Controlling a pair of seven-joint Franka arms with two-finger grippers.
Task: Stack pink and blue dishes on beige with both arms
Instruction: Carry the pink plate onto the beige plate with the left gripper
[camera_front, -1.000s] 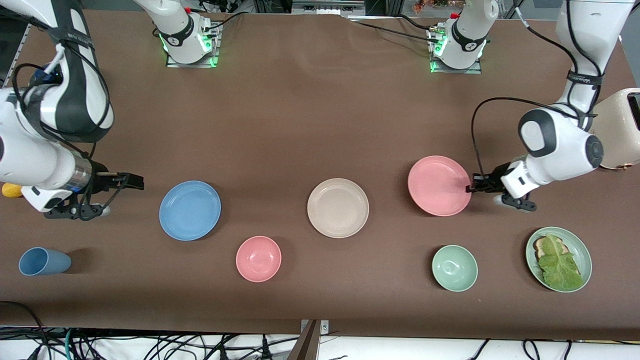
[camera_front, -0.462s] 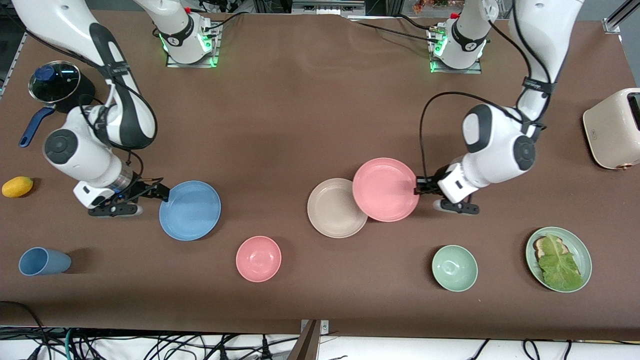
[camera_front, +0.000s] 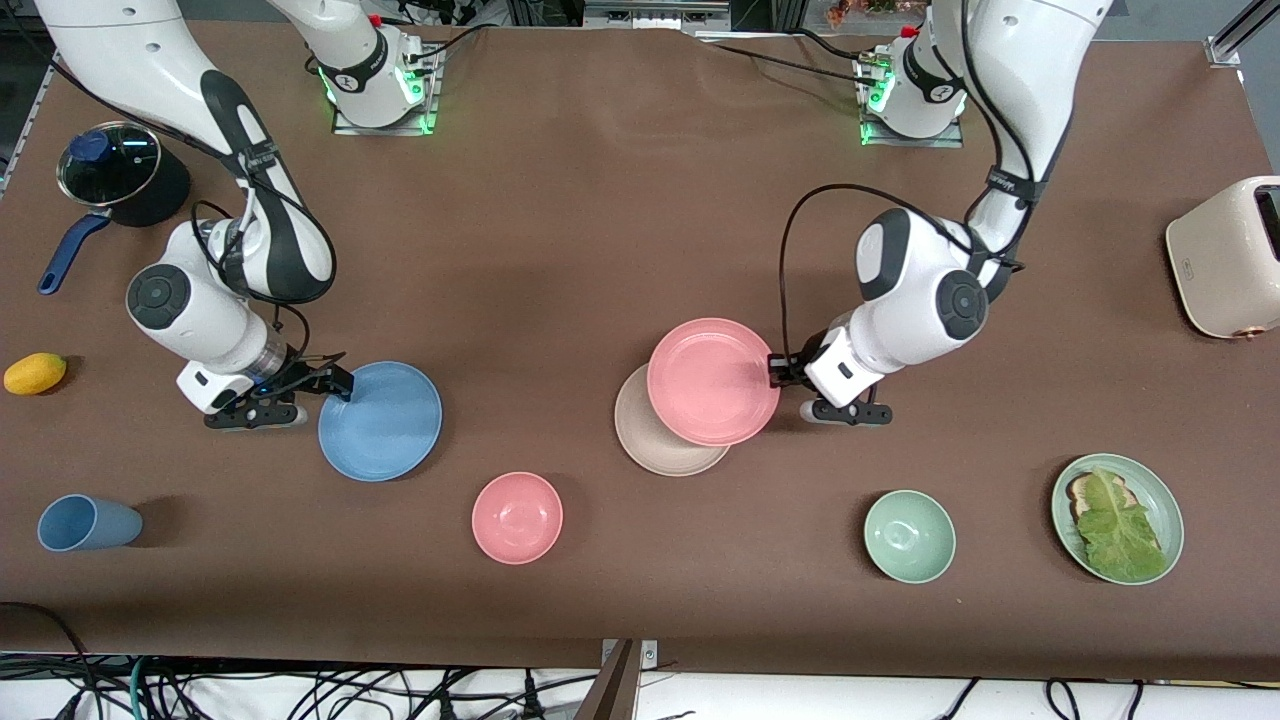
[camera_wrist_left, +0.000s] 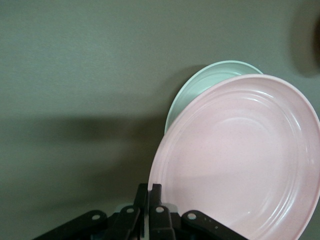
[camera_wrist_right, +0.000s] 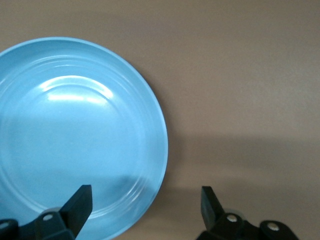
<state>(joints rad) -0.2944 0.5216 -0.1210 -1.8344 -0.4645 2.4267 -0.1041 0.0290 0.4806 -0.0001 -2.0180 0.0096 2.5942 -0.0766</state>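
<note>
Next, I center the pink plate (camera_front: 710, 382) with my left gripper and back that gripper away before my right gripper brings the blue plate, because the pink plate hangs off-centre over the beige plate (camera_front: 645, 428).
The salmon pink plate (camera_front: 712, 381) hangs tilted over the beige plate (camera_front: 655, 445) and covers most of it. My left gripper (camera_front: 775, 370) is shut on the pink plate's rim on the side toward the left arm's end. In the left wrist view the gripper (camera_wrist_left: 150, 192) pinches the pink plate (camera_wrist_left: 240, 160), and the beige plate (camera_wrist_left: 210, 82) shows under it. The light blue plate (camera_front: 380, 421) lies flat on the table. My right gripper (camera_front: 335, 382) is open at its rim; in the right wrist view one finger (camera_wrist_right: 80, 200) is over the blue plate (camera_wrist_right: 75, 135) and the other is over the table.
A pink bowl (camera_front: 517, 517), a green bowl (camera_front: 909, 536) and a green plate with lettuce (camera_front: 1160, 500) stand nearer the front camera. A blue cup (camera_front: 88, 522), a yellow fruit (camera_front: 35, 372) and a lidded pot (camera_front: 110, 165) sit at the right arm's end, a toaster (camera_front: 1225, 255) at the left arm's end.
My left gripper lifted the pink plate and carried it toward the right arm's end until it came over the beige plate. My right gripper moved in to the blue plate's rim.
</note>
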